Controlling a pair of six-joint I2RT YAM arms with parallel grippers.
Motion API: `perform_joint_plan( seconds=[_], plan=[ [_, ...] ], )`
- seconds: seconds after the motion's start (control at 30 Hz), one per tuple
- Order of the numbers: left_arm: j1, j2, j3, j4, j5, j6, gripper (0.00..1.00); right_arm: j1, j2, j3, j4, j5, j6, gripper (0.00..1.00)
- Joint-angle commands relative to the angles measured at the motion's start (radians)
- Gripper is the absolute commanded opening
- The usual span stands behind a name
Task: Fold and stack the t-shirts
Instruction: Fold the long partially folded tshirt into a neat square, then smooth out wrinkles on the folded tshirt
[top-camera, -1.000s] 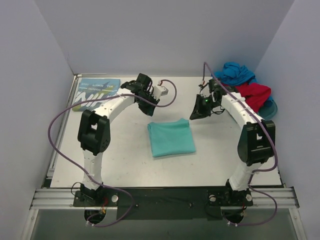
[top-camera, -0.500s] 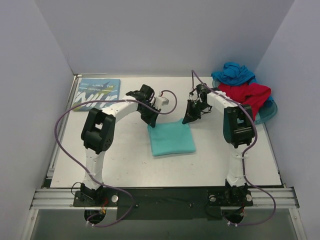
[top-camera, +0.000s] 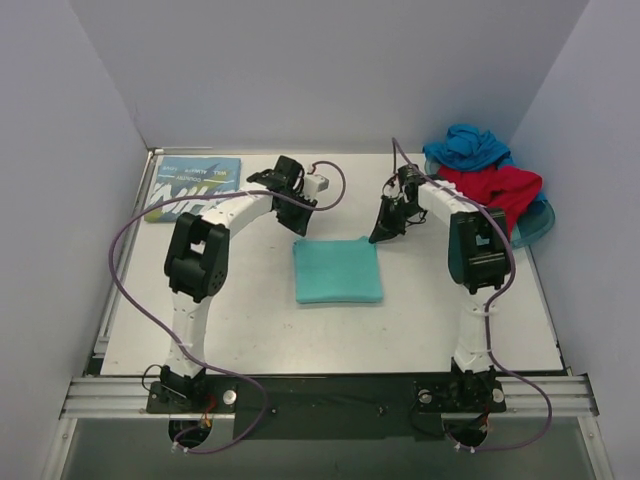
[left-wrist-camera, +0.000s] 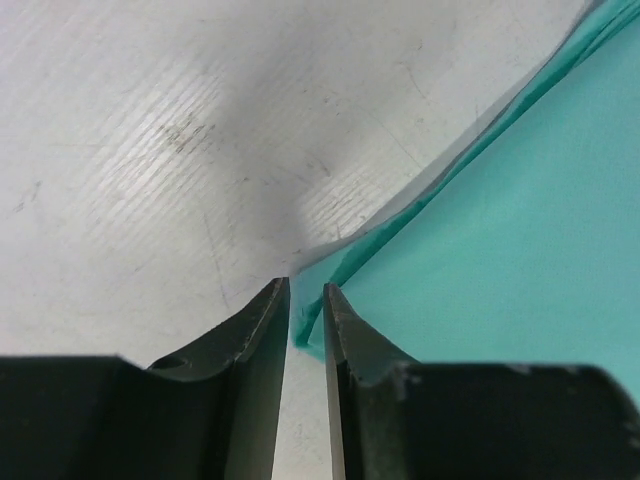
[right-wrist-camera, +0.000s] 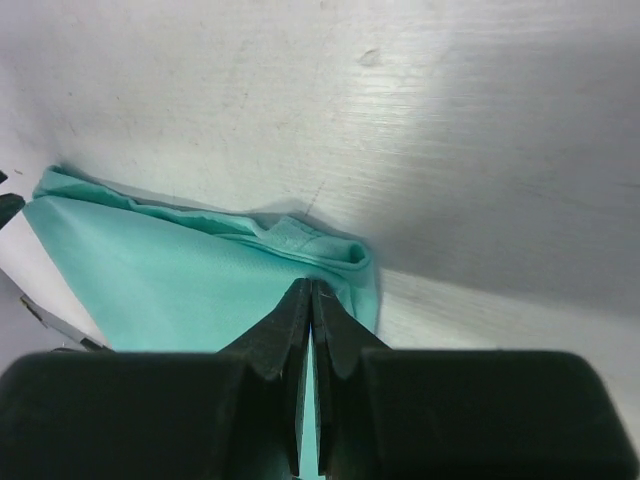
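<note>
The mint-green t-shirt's corner (top-camera: 367, 243) has my right gripper closed over it, so that gripper should back away before my left gripper drags that t-shirt onto the blue-teal one (top-camera: 195, 184).
The mint-green t-shirt (top-camera: 338, 270) lies folded into a square at the table's middle. My left gripper (top-camera: 302, 228) hovers at its far left corner. In the left wrist view the left gripper (left-wrist-camera: 305, 287) has its jaws a narrow gap apart, and the mint-green t-shirt (left-wrist-camera: 500, 220) has its corner lying just at the tips. My right gripper (top-camera: 378, 236) is at the far right corner. There the right gripper (right-wrist-camera: 311, 284) is shut, tips resting over the mint-green t-shirt (right-wrist-camera: 170, 290) beside a rolled edge. The blue-teal lettered t-shirt (top-camera: 192, 185) lies folded at the far left.
A red t-shirt (top-camera: 495, 188) and a bright blue t-shirt (top-camera: 468, 147) are heaped at the far right on a translucent blue tray (top-camera: 537, 222). Walls close in the table on the left, back and right. Purple cables loop off both arms.
The mint-green shirt has turned from tilted to square with the table edge. My left jaws have parted at its corner. The right gripper stays shut at the far right corner.
</note>
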Motion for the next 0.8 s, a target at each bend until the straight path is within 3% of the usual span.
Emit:
perform_joint_plan(
  seconds=[0.0, 0.1, 0.23, 0.4, 0.5, 0.57, 0.77],
  plan=[
    [0.017, -0.153, 0.008, 0.01, -0.018, -0.09, 0.29, -0.024, -0.181, 0.017, -0.028, 0.07, -0.008, 0.0],
    [-0.006, -0.268, -0.08, 0.004, 0.137, -0.1, 0.23, 0.023, -0.304, -0.081, -0.03, 0.074, -0.032, 0.0],
    [-0.09, -0.366, -0.279, -0.023, 0.3, -0.07, 0.15, 0.101, -0.419, -0.275, 0.024, -0.06, 0.003, 0.0],
    [-0.226, -0.388, -0.483, 0.043, 0.217, 0.007, 0.12, 0.175, -0.45, -0.466, 0.102, -0.132, 0.053, 0.0],
    [-0.219, -0.339, -0.514, 0.068, 0.16, 0.025, 0.1, 0.156, -0.436, -0.57, 0.151, -0.108, 0.081, 0.0],
    [-0.182, -0.311, -0.509, 0.04, 0.179, 0.044, 0.09, 0.139, -0.424, -0.596, 0.128, -0.025, 0.058, 0.0],
    [-0.118, -0.34, -0.554, 0.011, 0.202, 0.085, 0.1, 0.082, -0.433, -0.698, 0.136, 0.017, 0.049, 0.0]
  ],
)
